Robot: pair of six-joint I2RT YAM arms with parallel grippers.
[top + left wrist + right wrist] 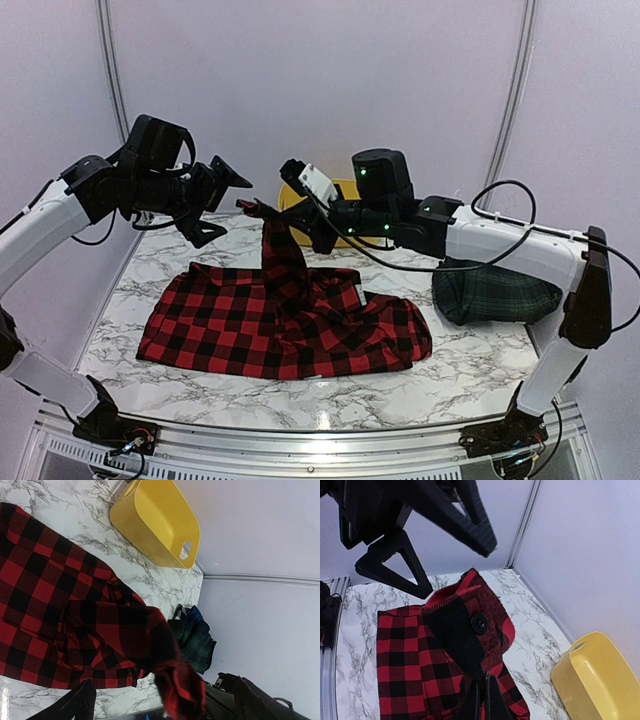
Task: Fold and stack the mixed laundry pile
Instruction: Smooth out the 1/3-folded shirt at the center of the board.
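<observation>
The cloth (345,304) by the label lies bunched while my right gripper holds the cuff, so next my left gripper takes the cuff (260,209) before my right gripper reaches for that cloth.
The red-and-black checked garment (285,325) lies spread on the marble table (470,370); its white label (358,291) shows near the right. My right gripper (266,213) is shut on its cuffed sleeve (465,620) and holds it up above the garment; a black button shows on the cuff. My left gripper (222,205) is open, just left of the raised cuff, not touching it. In the left wrist view the cuff (175,685) hangs between the open fingers (72,705). The green-navy tartan garment (495,292) lies bunched at the right, with a bit of navy blue cloth (196,614) behind it.
A yellow plastic tub (288,196) stands at the back of the table behind the grippers; it also shows in the left wrist view (155,522) and the right wrist view (595,680). Pale walls close in the back and sides.
</observation>
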